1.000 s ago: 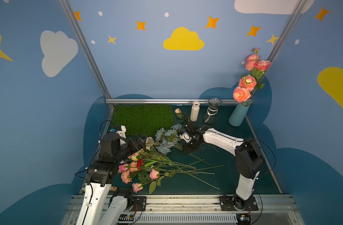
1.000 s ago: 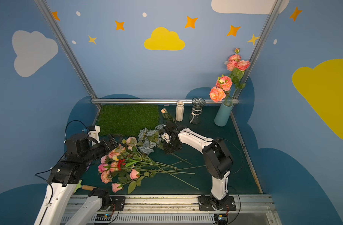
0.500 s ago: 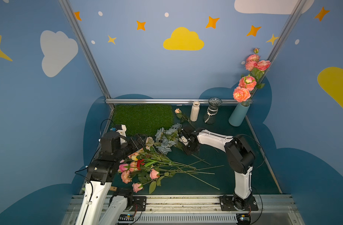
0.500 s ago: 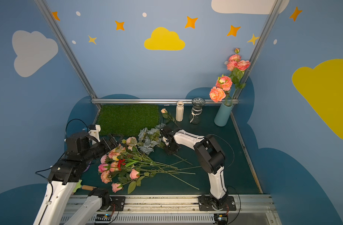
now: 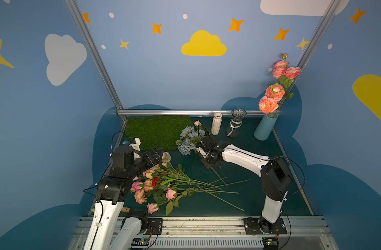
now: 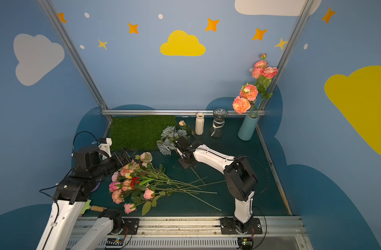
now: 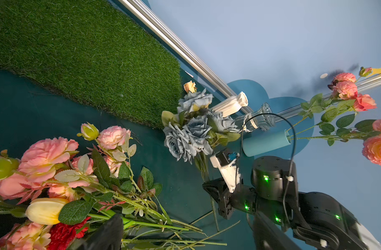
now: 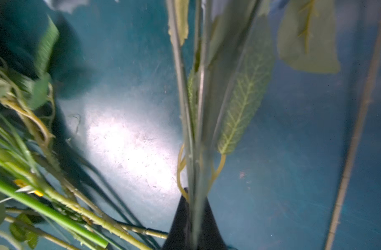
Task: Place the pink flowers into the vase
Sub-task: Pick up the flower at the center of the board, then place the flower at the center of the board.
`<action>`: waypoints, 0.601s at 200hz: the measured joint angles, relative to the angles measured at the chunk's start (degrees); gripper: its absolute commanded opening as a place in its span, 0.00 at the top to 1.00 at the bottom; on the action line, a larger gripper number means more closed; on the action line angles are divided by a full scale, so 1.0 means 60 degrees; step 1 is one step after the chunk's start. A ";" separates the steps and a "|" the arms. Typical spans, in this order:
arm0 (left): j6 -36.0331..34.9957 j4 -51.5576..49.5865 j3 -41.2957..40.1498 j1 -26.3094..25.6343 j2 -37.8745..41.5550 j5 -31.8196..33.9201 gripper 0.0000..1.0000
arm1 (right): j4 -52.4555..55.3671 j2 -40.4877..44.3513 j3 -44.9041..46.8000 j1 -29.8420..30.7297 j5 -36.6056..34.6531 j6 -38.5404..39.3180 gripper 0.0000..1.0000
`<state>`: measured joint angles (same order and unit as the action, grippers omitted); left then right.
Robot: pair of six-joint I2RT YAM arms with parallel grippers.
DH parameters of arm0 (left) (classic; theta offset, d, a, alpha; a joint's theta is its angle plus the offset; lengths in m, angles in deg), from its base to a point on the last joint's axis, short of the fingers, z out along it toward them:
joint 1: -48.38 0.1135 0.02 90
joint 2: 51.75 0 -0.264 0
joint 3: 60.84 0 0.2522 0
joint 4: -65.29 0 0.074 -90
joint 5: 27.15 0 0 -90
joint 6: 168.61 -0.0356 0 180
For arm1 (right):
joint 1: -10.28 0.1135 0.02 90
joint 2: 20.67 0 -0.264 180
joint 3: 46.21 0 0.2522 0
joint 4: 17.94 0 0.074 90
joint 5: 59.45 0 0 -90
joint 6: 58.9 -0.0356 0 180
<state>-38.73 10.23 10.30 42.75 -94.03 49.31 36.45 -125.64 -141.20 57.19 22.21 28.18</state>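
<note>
The robot's right gripper is holding the grey-blue rose bunch [image 5: 188, 140], so it should put the rose bunch down away from the heap and then reach for the pink flowers' stems [image 5: 191, 181].
Pink flowers [image 5: 150, 190] [image 6: 129, 186] lie in a loose heap at the front left, their long stems fanned toward the middle. More pink flowers [image 5: 271, 97] stand in the teal vase [image 5: 264, 128] [image 6: 248, 127] at the back right. My left gripper [image 5: 158, 157] [image 6: 128, 155] hovers open over the heap's far blooms [image 7: 44, 155]; two dark fingers [image 7: 107, 231] show. My right gripper [image 5: 207, 164] [image 6: 184, 163] [image 8: 194, 216] is shut on a thin bundle of stems [image 8: 196, 129] that runs up to the grey-blue rose bunch [image 5: 188, 140] [image 7: 191, 129], low over the mat.
A white ribbed vase [image 5: 216, 126] and a glass vase [image 5: 235, 125] stand at the back beside the teal one. A grass patch [image 5: 159, 132] covers the back left. A small peach bud [image 5: 197, 123] sits behind the grey-blue bunch. A red carnation [image 5: 156, 180] lies in the heap.
My right gripper has closed on the stem bundle below the grey-blue roses, and its elbow has swung back to the right. The left arm has not moved.
</note>
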 measured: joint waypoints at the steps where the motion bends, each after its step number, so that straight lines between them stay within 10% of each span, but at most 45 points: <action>1: -0.0004 -0.0004 0.0000 0.0000 0.0000 -0.0004 0.06 | 0.0004 0.0011 -0.0007 0.0000 -0.0011 0.0007 1.00; 120: -0.0004 0.0000 0.0000 0.0000 -0.0007 -0.0022 0.07 | 0.0812 -0.0896 -0.1894 -0.1002 -0.1122 0.0310 1.00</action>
<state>-38.75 10.23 10.30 42.75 -94.08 49.18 41.32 -131.02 -152.57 51.18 15.48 30.04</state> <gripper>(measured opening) 0.935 0.070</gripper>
